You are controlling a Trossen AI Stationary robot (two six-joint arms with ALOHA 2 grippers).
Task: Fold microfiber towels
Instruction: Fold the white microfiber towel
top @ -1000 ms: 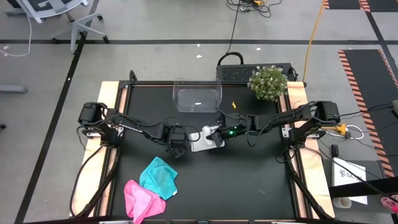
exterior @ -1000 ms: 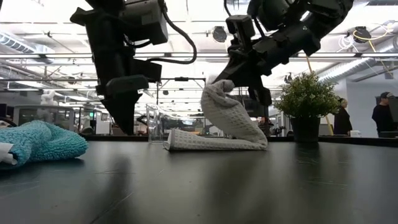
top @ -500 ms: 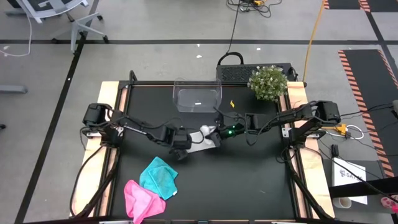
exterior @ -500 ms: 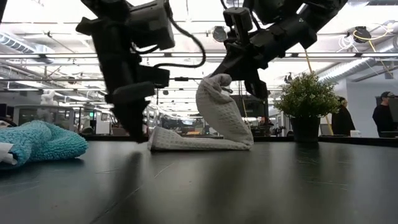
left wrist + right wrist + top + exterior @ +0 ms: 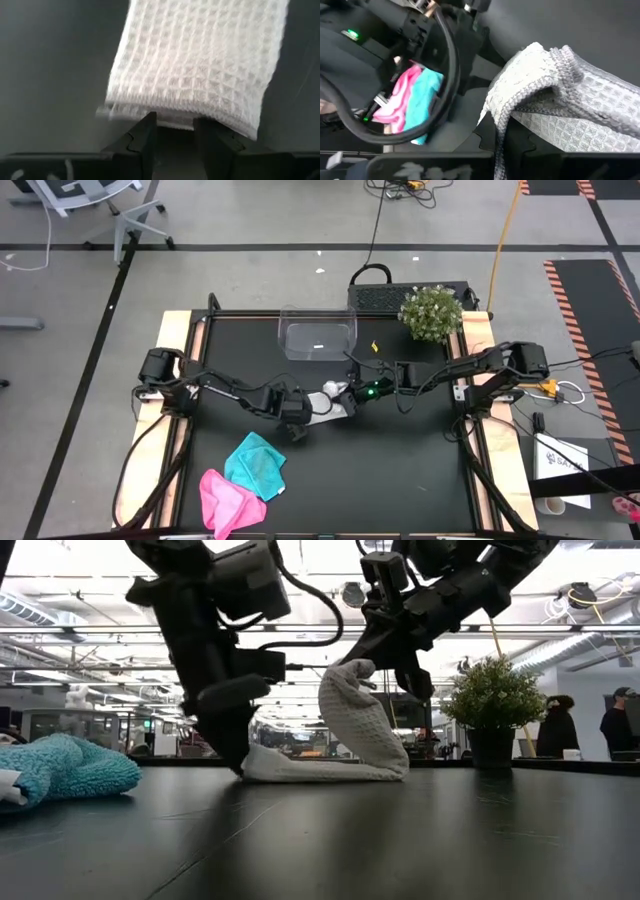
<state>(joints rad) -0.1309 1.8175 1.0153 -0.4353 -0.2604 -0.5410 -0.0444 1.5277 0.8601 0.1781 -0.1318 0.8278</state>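
Note:
I should put down the corner in my right gripper and use my left gripper to straighten the towel's lying edge (image 5: 263, 766), because my right gripper is pinching a bunched corner of the white towel (image 5: 356, 673).
The white waffle-weave towel (image 5: 352, 730) stands draped. Its top corner is raised in my right gripper (image 5: 362, 668), which is shut on it, and its lower part (image 5: 300, 768) lies flat on the black table. My left gripper (image 5: 236, 756) points down at that lower part's free edge (image 5: 170, 118). Its fingers are open, their tips level with the edge and nothing between them. The teal towel (image 5: 257, 464) and the pink towel (image 5: 224, 498) lie crumpled near the table's front left. My left gripper: its fingertips (image 5: 146, 131) stand at the lying edge of the white towel, and I cannot tell whether they touch it. My right gripper pinches a bunched corner of the white towel (image 5: 530, 80) between its two fingers, slanting down from the table's right. The corner is lifted clear, and the cloth hangs slack from it down to the table.
A clear plastic tub (image 5: 318, 336) stands at the table's far edge, with a potted plant (image 5: 432, 313) at the far right corner. The teal towel (image 5: 60, 768) lies left of my left arm in the low view. People stand in the room beyond the table.
My left gripper has come down and moved toward the white towel's lying end, leaning more, and its tips now stand at that edge. The white towel has shifted a little toward the left arm, its top still raised in my right gripper.

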